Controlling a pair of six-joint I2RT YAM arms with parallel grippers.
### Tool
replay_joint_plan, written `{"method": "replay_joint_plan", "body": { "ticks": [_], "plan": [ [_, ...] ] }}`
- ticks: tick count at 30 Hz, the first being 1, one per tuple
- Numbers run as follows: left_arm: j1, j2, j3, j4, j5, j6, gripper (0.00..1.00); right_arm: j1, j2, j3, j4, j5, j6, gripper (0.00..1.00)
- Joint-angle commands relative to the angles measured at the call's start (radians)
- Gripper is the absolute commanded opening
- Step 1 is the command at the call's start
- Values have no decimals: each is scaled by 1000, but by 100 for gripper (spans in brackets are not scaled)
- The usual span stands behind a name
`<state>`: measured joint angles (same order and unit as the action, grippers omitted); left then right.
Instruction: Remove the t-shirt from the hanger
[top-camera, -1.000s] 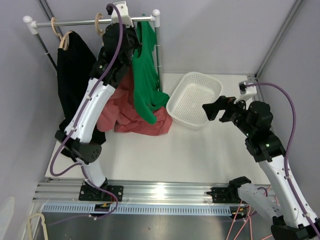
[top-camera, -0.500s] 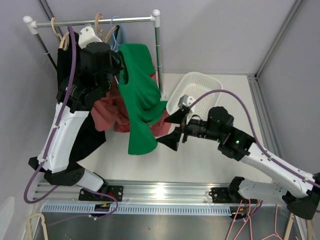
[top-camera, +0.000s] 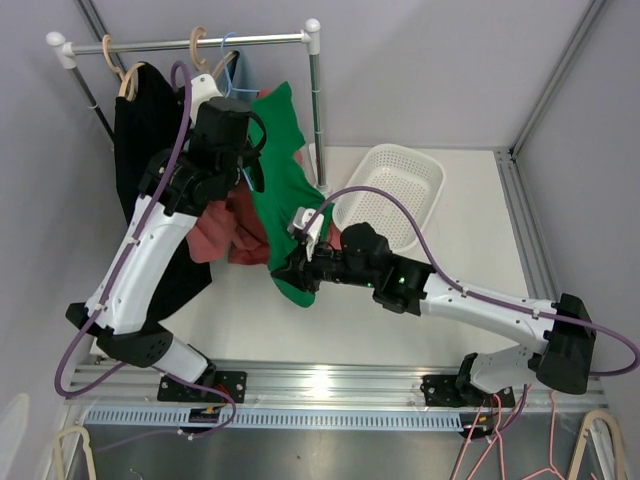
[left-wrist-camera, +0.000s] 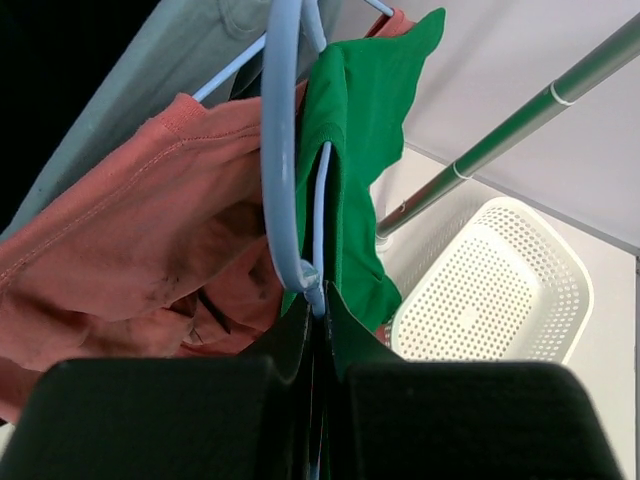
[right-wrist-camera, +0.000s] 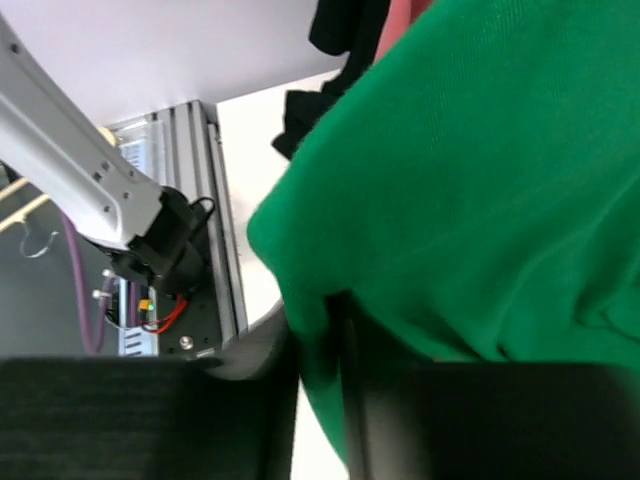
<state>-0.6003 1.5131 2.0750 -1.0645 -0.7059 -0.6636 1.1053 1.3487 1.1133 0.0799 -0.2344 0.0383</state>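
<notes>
The green t-shirt is draped over the hanger's arm (left-wrist-camera: 321, 175), and the t-shirt's hem is in my right gripper. Next, my left gripper pulls the hanger back out (left-wrist-camera: 281, 170).
A green t-shirt (top-camera: 281, 195) hangs on a light blue hanger (left-wrist-camera: 281, 150) just in front of the clothes rail (top-camera: 150, 45). My left gripper (top-camera: 238, 148) is shut on the hanger's neck, right below the hook (left-wrist-camera: 318, 308). The shirt (left-wrist-camera: 365, 120) drapes down from there towards the table. My right gripper (top-camera: 293, 268) reaches in from the right and is shut on the shirt's lower hem. In the right wrist view the green cloth (right-wrist-camera: 480, 200) is pinched between the black jaws (right-wrist-camera: 320, 325) and fills most of the picture.
A salmon-red garment (top-camera: 225, 228) and a black one (top-camera: 140, 130) hang on the rail beside the green shirt. Wooden hangers (top-camera: 197, 45) sit on the rail. A white perforated basket (top-camera: 400, 180) stands at the back right, next to the rack's post (top-camera: 317, 100).
My right arm swung from beside the basket leftward to the shirt, and its jaws went from wide open to shut on the hem. My left arm carried the hanger leftward and down.
</notes>
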Motion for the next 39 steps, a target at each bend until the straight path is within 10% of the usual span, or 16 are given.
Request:
{"method": "replay_joint_plan", "body": {
  "ticks": [1,15,20,27,34,39],
  "plan": [
    [-10,-18,10,47,0,4,1,16,-9,57,32,55,-3,3],
    [23,289,431,-2,98,146,0,503,-151,-142,-48,395,104,0],
    [17,205,427,-44,271,142,1,435,-94,-184,-32,565,192,0],
    [-44,-485,-303,118,650,139,1,36,-215,-162,-122,573,311,0],
    [-46,-1012,-640,61,764,137,1,-326,-198,-17,-204,437,330,0],
    [-47,-1185,-834,5,726,133,1,-436,-47,410,-196,314,168,0]
  ]
}}
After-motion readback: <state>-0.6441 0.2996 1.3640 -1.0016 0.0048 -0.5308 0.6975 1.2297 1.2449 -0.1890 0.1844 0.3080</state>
